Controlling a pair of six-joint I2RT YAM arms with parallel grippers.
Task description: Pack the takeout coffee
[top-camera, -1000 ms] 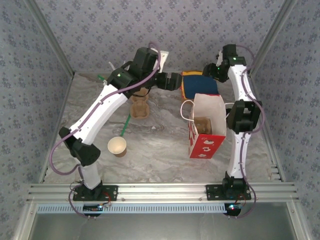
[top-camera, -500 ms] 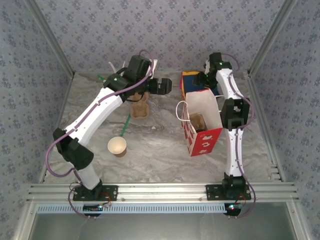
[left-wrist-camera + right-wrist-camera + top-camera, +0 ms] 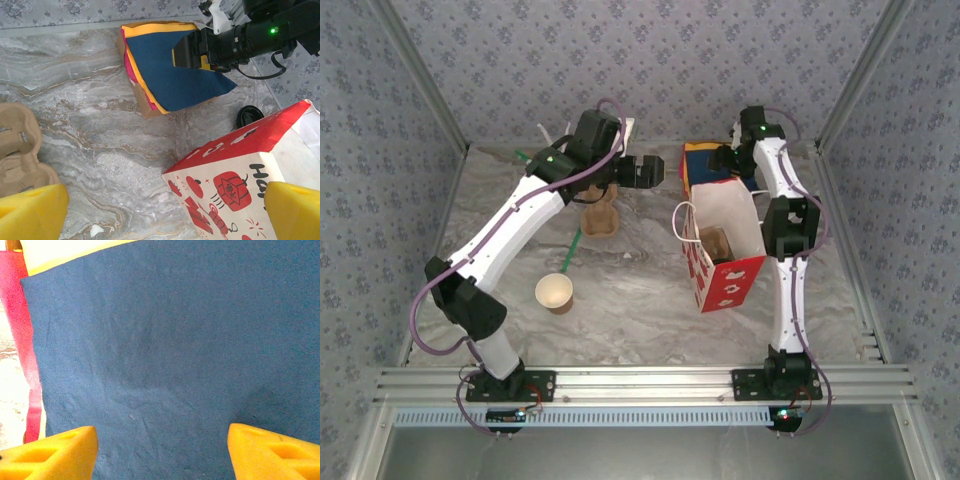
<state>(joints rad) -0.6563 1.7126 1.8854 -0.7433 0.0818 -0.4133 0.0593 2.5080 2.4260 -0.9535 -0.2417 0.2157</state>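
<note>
My right gripper should move out of the way, because the blue napkin's flat middle (image 3: 167,67) is under it. My left gripper should take the napkin (image 3: 145,80) near the pink edge.
A round black lid (image 3: 249,116), the takeout coffee's top as far as I can tell, stands on the table between the napkin stack (image 3: 170,70) and the red-and-white paper bag (image 3: 240,185). The cup body is hidden. My left gripper (image 3: 648,170) hangs open above the table left of the bag, its yellow fingertips (image 3: 31,212) far apart with nothing between them. My right gripper (image 3: 718,160) is open just over the blue top napkin (image 3: 165,350), with nothing held; it also shows as a black head (image 3: 192,50) in the left wrist view.
The open bag (image 3: 725,250) stands centre right with a brown carrier piece (image 3: 715,243) inside. A brown cup carrier (image 3: 600,215) and a green straw (image 3: 570,248) lie at centre left. A lidless paper cup (image 3: 555,292) stands nearer. Patterned walls close in all round.
A second ago the left gripper reached further right; it has drawn back left. The right arm swung left over the napkins, and the bag shifted slightly left. Both grippers have moved lower over the last second.
</note>
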